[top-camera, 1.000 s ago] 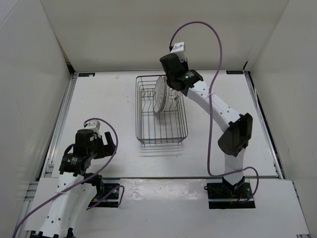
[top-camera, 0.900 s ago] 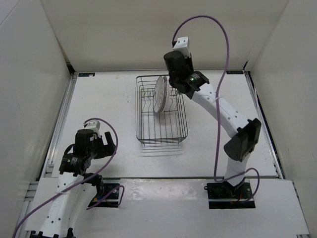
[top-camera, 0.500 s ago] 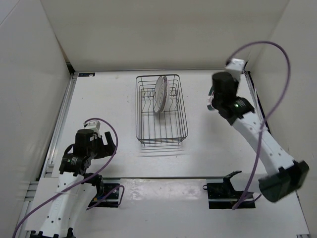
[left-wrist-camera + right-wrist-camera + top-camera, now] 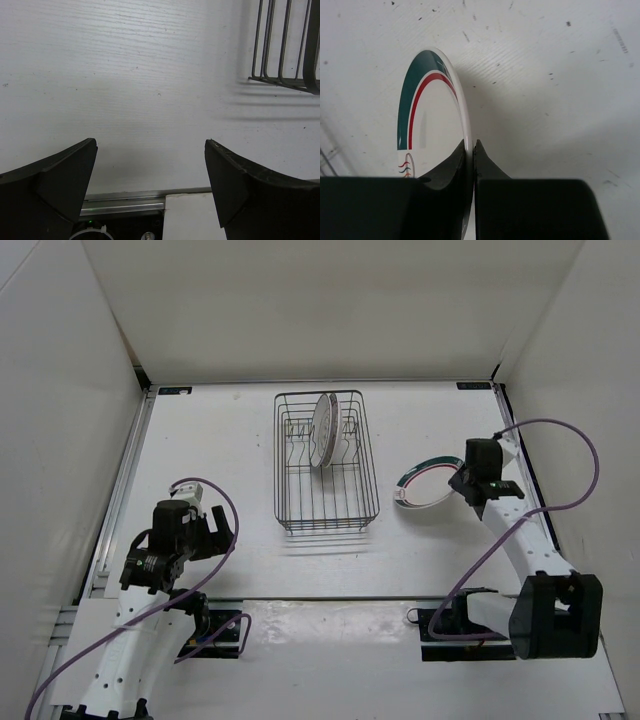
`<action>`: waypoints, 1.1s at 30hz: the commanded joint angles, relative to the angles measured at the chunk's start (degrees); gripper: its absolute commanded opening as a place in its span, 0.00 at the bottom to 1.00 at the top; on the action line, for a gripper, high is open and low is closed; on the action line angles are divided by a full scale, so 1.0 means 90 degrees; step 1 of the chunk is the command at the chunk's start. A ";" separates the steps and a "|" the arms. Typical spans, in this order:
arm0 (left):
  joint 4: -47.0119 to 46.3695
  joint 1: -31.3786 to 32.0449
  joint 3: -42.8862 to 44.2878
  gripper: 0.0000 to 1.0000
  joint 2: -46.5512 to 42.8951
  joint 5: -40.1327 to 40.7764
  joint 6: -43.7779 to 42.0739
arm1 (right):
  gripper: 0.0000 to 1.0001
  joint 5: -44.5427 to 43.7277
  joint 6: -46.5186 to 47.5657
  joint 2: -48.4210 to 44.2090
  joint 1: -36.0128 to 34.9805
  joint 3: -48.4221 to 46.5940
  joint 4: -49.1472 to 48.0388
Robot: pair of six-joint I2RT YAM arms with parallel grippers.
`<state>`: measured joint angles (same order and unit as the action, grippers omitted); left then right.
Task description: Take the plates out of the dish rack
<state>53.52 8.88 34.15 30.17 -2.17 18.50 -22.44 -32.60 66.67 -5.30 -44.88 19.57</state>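
The white plate (image 4: pixel 424 487) is leaning face up, clear of the dish rack. My right gripper should go on bringing the plate's rim down until the plate is flat against the tabletop (image 4: pixel 447 524).
My right gripper (image 4: pixel 461 483) is shut on the rim of a white plate (image 4: pixel 424 486) with teal and red rim rings. It holds the plate over the table, to the right of the dish rack (image 4: pixel 326 516). In the right wrist view the fingers (image 4: pixel 471 144) pinch the plate's edge (image 4: pixel 427 112), with the tabletop behind it. More white plates (image 4: pixel 322 430) stand upright between the tines at the rack's far end. My left gripper (image 4: pixel 214 526) rests open near the front left, well away from the rack, with nothing between its fingers (image 4: pixel 150 145).
A corner of the wire rack (image 4: pixel 282 45) shows at the top right of the left wrist view. White walls enclose the table on three sides. A metal rail (image 4: pixel 330 597) runs along the near edge by the arm bases.
My right arm has lifted the ringed plate out of the rack, swung it right and lowered it toward the table. The left arm has not moved.
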 commanded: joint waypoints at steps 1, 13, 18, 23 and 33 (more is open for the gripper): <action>-0.0067 0.0028 -0.0045 1.00 -0.0023 -0.0061 0.0015 | 0.00 0.1076 -0.0478 0.0081 0.0440 0.0562 -0.0894; -0.0087 0.0029 -0.0074 1.00 -0.0052 -0.0081 0.0014 | 0.00 0.1526 -0.0723 0.1156 0.1126 0.0807 -0.0652; -0.0077 0.0028 -0.0074 1.00 -0.0062 -0.0081 0.0015 | 0.05 0.1721 -0.0685 0.1322 0.1214 0.0759 -0.0525; -0.0077 0.0038 -0.0074 1.00 -0.0052 -0.0061 0.0015 | 0.10 0.1741 -0.0578 0.1546 0.1214 0.0641 -0.0271; -0.0058 0.0038 -0.0084 1.00 -0.0013 -0.0061 0.0024 | 0.22 0.1682 -0.0567 0.1967 0.1214 0.0641 -0.0134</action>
<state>53.52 9.02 34.09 29.93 -2.20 18.52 -3.40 -41.78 81.41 5.67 -40.58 7.44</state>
